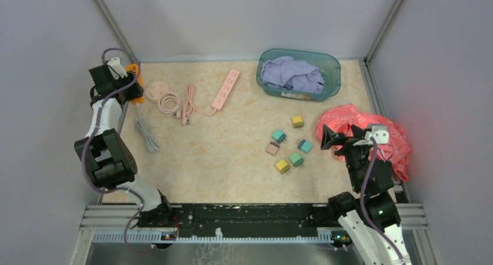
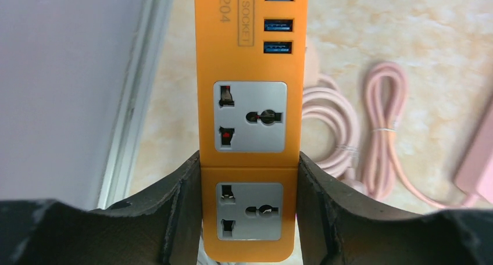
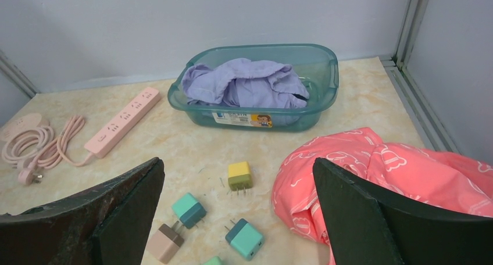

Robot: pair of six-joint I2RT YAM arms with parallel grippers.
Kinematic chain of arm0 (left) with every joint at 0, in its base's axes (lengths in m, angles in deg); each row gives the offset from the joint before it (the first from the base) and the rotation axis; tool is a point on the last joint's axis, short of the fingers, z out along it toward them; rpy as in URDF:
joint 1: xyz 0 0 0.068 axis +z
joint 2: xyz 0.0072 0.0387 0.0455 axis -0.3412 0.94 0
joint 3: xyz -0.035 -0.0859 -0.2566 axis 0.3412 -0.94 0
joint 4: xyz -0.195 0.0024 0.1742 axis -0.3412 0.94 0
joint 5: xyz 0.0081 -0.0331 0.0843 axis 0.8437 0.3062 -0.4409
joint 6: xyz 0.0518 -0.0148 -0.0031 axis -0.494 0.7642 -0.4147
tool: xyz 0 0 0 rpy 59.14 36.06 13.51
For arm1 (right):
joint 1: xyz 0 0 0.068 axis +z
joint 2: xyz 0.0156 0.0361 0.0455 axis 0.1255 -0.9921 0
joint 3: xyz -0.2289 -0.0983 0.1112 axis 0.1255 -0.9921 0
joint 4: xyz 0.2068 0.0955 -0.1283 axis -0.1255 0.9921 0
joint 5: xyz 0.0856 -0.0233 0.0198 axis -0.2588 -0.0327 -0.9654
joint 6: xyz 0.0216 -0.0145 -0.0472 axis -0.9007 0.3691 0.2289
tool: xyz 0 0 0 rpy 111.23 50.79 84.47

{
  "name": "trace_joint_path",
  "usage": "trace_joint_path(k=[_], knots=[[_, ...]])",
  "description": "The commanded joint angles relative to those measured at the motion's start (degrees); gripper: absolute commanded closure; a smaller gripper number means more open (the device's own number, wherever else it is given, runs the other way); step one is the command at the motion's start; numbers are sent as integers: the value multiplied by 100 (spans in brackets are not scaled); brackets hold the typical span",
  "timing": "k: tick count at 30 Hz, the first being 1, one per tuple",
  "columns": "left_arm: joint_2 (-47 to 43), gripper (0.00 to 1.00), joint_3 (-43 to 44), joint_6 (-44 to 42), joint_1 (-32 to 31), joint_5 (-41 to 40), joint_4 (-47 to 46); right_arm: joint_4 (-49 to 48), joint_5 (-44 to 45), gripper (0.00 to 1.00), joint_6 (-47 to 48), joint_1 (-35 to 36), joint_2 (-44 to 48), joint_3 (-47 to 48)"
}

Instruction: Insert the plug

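Observation:
The orange power strip has its grey sockets [image 2: 250,117] facing up, so my left gripper should continue to move toward the clear space [image 1: 247,153] beside the plugs and let go of the power strip there.
My left gripper [image 1: 125,80] is shut on an orange power strip [image 1: 135,82] at the far left of the table, by the wall. In the left wrist view both fingers press on the sides of the orange power strip [image 2: 250,56] at its end socket, and its grey sockets and blue USB ports face the camera. Several small plugs lie at centre right: a yellow plug [image 1: 297,121], a teal plug [image 1: 279,136] and a pink plug [image 1: 272,149] among them. My right gripper [image 1: 337,140] hangs open just right of them, nothing between its fingers. The right wrist view shows the yellow plug [image 3: 239,175] and teal plug [image 3: 188,210] below.
A pink power strip [image 1: 225,89] with its coiled cord [image 1: 170,102] lies at the back. A teal basin [image 1: 332,64] holding purple cloth stands at the back right. Pink cloth [image 1: 389,137] is heaped under the right arm. A grey cable [image 1: 148,138] lies at the left.

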Motion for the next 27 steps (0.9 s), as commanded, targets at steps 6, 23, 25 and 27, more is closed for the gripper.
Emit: trace_joint_path(k=[6,23,25,27], knots=[[-677,90,59,-680,-572,1787,-503,-200,-175,1,94,66,-57,65],[-1881,93,-1325,-2700,-3095,1681,-137,-199,-268,1,111,66,-63,56],[-2003,93,-1514,-2801,-3346,1674,-27,-209,-269,1,113,66,-60,57],[-2097,92,-1703,-2850,-3631,1612,59,-213,-278,1,116,66,-59,56]])
